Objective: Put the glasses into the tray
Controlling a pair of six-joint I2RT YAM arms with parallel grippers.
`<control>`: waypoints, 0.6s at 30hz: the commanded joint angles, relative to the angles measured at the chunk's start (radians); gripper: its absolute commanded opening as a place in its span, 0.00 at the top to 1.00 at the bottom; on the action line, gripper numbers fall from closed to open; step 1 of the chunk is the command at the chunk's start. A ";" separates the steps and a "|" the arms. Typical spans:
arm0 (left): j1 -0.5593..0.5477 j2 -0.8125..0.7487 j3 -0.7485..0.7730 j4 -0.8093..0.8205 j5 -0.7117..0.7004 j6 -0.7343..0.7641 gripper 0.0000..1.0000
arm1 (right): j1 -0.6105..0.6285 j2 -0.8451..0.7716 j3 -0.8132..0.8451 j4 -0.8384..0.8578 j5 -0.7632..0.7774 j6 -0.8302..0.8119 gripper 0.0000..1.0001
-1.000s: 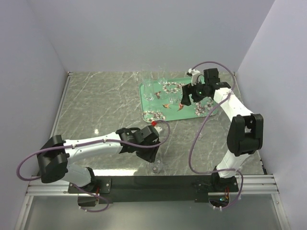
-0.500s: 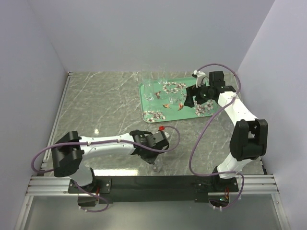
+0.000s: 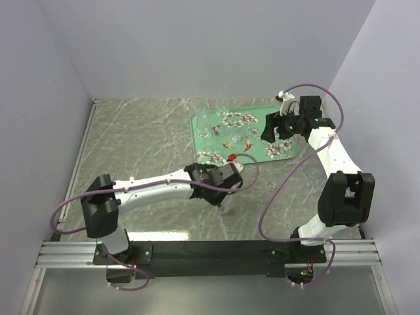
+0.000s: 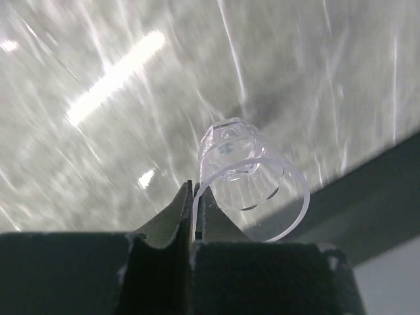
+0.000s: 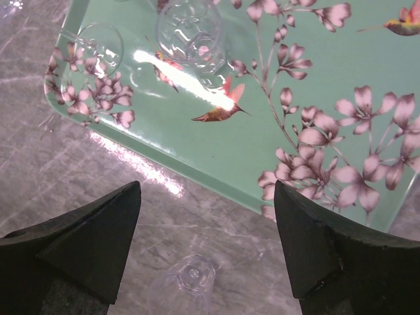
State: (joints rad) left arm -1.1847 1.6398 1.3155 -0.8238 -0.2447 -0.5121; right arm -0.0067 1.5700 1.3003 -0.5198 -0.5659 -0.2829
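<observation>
I can see the tray free beside the front flowers (image 5: pixel 156 110), so I should keep carrying the small clear glass hanging base down (image 4: pixel 237 154) with my left gripper until the glass's base rests there.
In the left wrist view a small clear glass (image 4: pixel 246 176) hangs by its rim, pinched between the fingers of my left gripper (image 4: pixel 195 191), which is shut on it above the marble. From the top view my left gripper (image 3: pixel 225 195) is just in front of the teal flowered tray (image 3: pixel 197 140). Clear glasses (image 3: pixel 207 122) stand at the tray's far left corner; the right wrist view shows two of them (image 5: pixel 191 29) (image 5: pixel 98 43). My right gripper (image 5: pixel 207 190) stands open over the tray's edge (image 5: pixel 216 172), and another glass (image 5: pixel 191 278) stands upright on the marble below it.
The marble table (image 3: pixel 138 141) is walled in white on three sides. A black rail (image 3: pixel 216 249) runs along the near edge between the arm bases. Purple cables (image 3: pixel 272 197) loop beside both arms.
My left gripper has shut on the glass near the front rail and carried it up and right, toward the tray. The right gripper has drawn back to the right, still open.
</observation>
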 commanded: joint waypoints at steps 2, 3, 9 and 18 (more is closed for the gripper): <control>0.094 0.075 0.125 0.023 -0.039 0.110 1.00 | -0.029 -0.034 0.001 0.021 -0.015 -0.009 0.12; 0.127 0.092 0.180 0.022 -0.039 0.119 1.00 | -0.032 -0.034 -0.002 0.026 -0.014 -0.009 0.12; 0.203 0.277 0.460 -0.034 -0.082 0.181 1.00 | -0.047 -0.038 -0.016 0.035 -0.012 -0.001 0.12; 0.281 0.454 0.695 -0.031 -0.114 0.204 1.00 | -0.072 -0.039 -0.030 0.043 -0.015 0.005 0.12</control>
State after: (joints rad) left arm -0.9325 2.0716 1.9373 -0.8585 -0.3264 -0.3317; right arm -0.0681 1.5692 1.2827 -0.5091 -0.5686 -0.2817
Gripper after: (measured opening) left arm 0.031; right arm 0.884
